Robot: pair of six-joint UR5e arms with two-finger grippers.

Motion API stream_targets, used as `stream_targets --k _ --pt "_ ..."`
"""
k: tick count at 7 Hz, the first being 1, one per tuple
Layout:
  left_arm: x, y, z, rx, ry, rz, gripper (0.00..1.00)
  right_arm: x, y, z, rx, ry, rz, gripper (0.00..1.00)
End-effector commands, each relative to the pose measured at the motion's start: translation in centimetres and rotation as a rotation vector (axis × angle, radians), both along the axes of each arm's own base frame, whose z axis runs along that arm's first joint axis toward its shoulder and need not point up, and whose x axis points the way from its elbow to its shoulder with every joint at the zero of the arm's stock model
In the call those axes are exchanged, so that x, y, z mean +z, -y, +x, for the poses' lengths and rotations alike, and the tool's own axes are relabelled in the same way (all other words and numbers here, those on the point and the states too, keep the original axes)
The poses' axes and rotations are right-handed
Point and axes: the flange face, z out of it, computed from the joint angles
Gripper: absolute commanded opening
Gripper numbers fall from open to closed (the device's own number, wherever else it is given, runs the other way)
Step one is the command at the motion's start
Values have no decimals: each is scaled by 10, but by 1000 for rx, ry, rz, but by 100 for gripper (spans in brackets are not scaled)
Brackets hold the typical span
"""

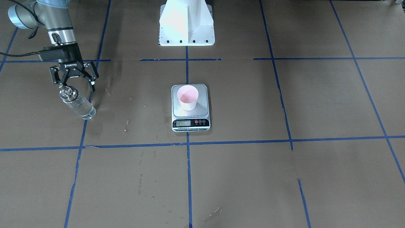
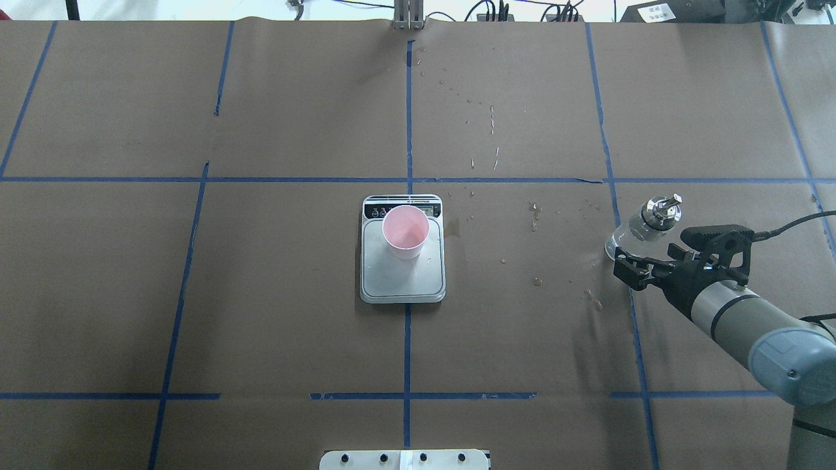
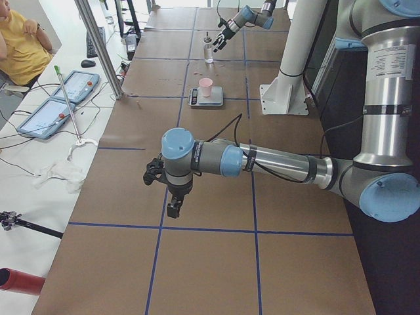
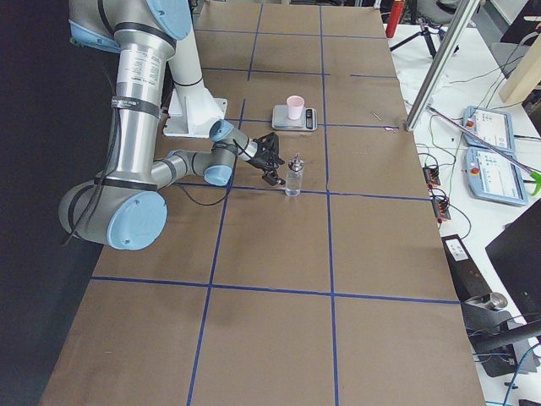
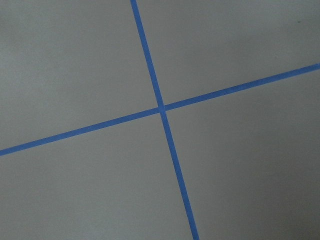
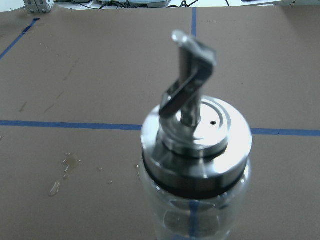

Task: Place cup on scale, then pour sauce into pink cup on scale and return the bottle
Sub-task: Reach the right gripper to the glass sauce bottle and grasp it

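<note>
I expect a metal flap [image 6: 202, 56] with a long tail [image 6: 174, 102] to swing open when I tip the clear glass bottle, since the flap sits over the bottle's spout.
The pale pink cup [image 1: 187, 96] stands upright on the steel platform of the scale [image 1: 190, 123] at the table's middle; both also show in the overhead view, cup [image 2: 405, 230] on scale [image 2: 403, 284]. The clear glass bottle [image 1: 77, 104] with metal cap and spout stands upright on the table on my right side [image 2: 643, 222], with clear liquid inside. My right gripper [image 1: 76, 85] is open, just behind the bottle's cap [image 6: 197, 145] on the robot's side, not gripping it. My left gripper [image 3: 172, 200] hangs over bare table far from them; I cannot tell if it is open.
The white robot base [image 1: 186, 23] stands behind the scale. Wet spots [image 2: 535, 215] lie between the scale and the bottle. Blue tape lines [image 5: 161, 107] cross the brown table. A person in yellow [image 3: 23, 46] sits beside a side table with tablets.
</note>
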Motion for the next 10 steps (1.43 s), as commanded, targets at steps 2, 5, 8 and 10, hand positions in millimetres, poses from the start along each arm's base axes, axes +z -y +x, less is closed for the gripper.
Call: stream_targets --k 2,5,8,10 --pt "-1 0 0 1 0 2 100 28 8 -9 26 -78 20 100" --pt "-1 0 0 1 0 2 100 23 15 -18 58 -88 56 100" --pt "0 0 0 2 0 1 100 23 18 -19 84 -96 72 100" --pt "0 0 0 2 0 1 100 16 20 -24 93 -85 81 100"
